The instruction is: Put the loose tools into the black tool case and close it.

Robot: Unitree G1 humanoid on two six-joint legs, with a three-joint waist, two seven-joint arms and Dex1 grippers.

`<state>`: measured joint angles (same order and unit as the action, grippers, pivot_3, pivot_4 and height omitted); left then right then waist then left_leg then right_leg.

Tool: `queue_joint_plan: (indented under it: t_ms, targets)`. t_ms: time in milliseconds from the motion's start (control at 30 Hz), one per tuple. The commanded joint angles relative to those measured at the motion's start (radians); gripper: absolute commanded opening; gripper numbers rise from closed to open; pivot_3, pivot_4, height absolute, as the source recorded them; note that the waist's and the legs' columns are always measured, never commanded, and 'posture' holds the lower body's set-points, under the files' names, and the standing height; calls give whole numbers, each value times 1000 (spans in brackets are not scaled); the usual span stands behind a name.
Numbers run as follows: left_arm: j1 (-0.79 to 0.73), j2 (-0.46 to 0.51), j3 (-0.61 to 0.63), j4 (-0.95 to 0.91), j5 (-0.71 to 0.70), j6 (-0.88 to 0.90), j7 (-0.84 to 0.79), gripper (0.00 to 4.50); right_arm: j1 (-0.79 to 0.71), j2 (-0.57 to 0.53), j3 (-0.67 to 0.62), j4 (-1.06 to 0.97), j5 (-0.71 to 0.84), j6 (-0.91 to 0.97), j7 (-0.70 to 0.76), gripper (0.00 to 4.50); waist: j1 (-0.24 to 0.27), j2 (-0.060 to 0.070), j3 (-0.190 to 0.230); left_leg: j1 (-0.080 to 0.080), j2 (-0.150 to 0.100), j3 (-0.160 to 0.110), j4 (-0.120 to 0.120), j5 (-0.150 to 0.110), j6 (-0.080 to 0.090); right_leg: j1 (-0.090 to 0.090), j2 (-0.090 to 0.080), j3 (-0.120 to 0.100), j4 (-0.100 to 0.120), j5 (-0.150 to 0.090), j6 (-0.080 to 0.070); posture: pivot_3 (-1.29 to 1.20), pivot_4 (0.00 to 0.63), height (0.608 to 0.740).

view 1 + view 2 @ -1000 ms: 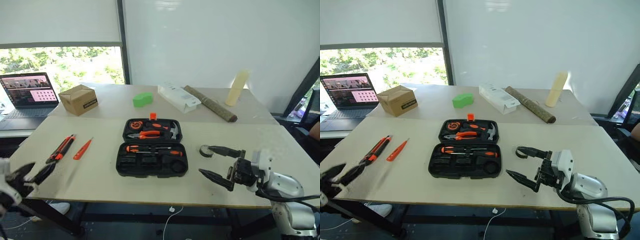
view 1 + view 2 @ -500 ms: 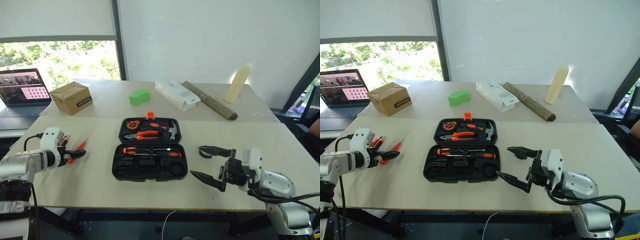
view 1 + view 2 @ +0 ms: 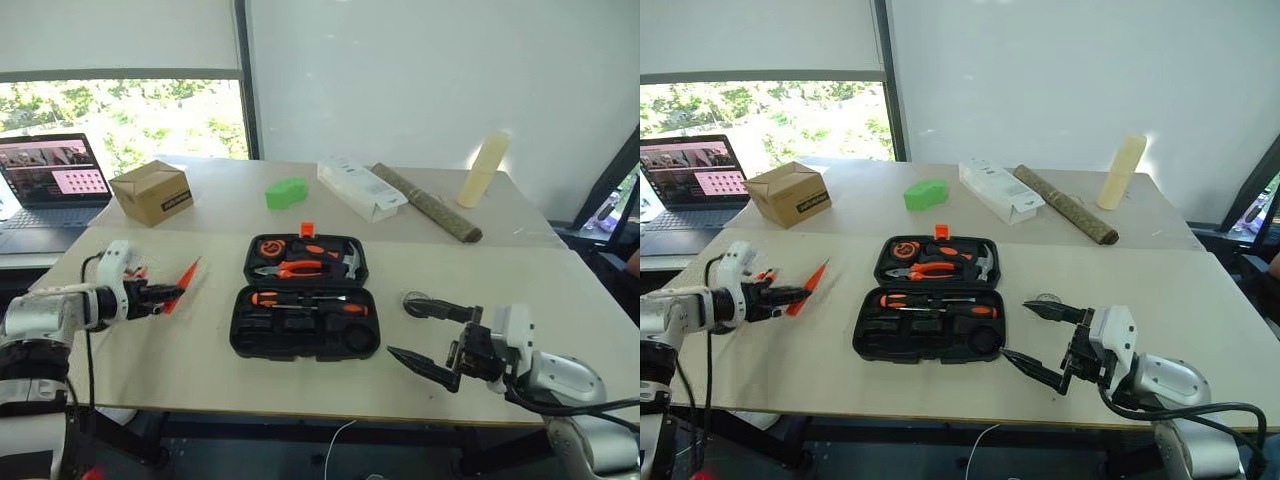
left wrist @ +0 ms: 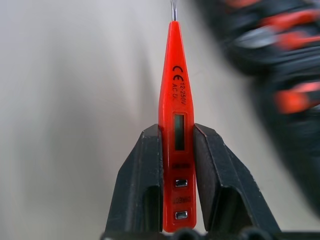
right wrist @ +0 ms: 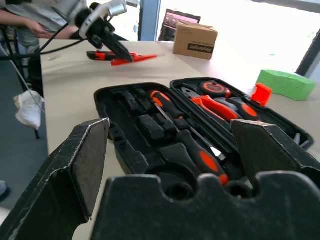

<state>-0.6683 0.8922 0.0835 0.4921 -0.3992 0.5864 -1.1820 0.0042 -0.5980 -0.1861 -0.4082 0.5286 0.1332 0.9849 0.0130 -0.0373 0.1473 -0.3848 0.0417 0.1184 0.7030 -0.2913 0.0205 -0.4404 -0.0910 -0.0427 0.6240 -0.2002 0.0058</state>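
The orange screwdriver (image 3: 184, 286) points toward the back of the table, crosswise to its slot (image 3: 268, 313), so my left gripper should turn it parallel to the seated screwdrivers before lowering it.
The black tool case (image 3: 305, 296) lies open mid-table, with several tools seated in its slots. To its left, my left gripper (image 4: 176, 132) is shut on the slim orange screwdriver (image 4: 172, 75), whose tip points toward the back of the table. In the head view the screwdriver (image 3: 185, 273) sits low over the table in the left gripper (image 3: 160, 296). A red-and-black utility knife lies just behind that gripper. My right gripper (image 3: 400, 326) hangs open to the right of the case, nothing between its fingers. The small black tape roll (image 3: 414, 299) lies by its far finger.
Along the back of the table stand a laptop (image 3: 45, 180), a cardboard box (image 3: 152, 192), a green block (image 3: 286, 192), a white box (image 3: 360, 188), a long brown roll (image 3: 430, 205) and a cream bottle (image 3: 482, 170). A person's arm (image 5: 25, 17) is beyond the table's left end.
My left gripper came in from the table's near left edge to the slim orange screwdriver and closed on it. The right gripper stayed open and in place.
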Motion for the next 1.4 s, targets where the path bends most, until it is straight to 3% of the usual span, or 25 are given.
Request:
queue_joint_plan:
  t_ms: [33,233,400,767,933,1400]
  targets:
    - [-48,-14,-76,-100,-2,-201,-260,423,16,-22,-48,-45,30,-3,-9,4500,2,0,0,0,0,0,0,0,0,0,0,0,0,0,0,0,150,740]
    - [-209,-163,-295,-67,157,-349,-368,423,39,-20,-49,-66,26,-8,-35,4500,7,0,0,0,-3,-2,4,-4,8,2,-1,1,0,0,1,0,150,740]
    - [-266,-189,-417,87,341,-532,-367,423,74,-6,-43,-113,24,-6,-71,4500,-17,0,0,-1,-3,-6,9,-6,11,2,1,5,2,0,2,0,150,740]
    - [-342,-258,-470,279,501,-589,-308,423,135,11,-42,-158,14,-19,-127,4500,2,-1,1,-2,-5,-10,11,-9,15,2,-2,4,2,0,6,0,150,740]
    - [-330,-271,-475,263,506,-597,-365,423,131,13,-38,-157,14,-20,-132,4500,-1,-1,1,-1,-6,-10,12,-9,16,3,-3,5,2,0,7,0,150,740]
    - [-342,-298,-522,281,631,-541,-277,423,129,20,-28,-155,14,-21,-131,4500,0,0,0,4,-6,-11,12,-9,16,7,-2,5,3,-1,7,0,150,740]
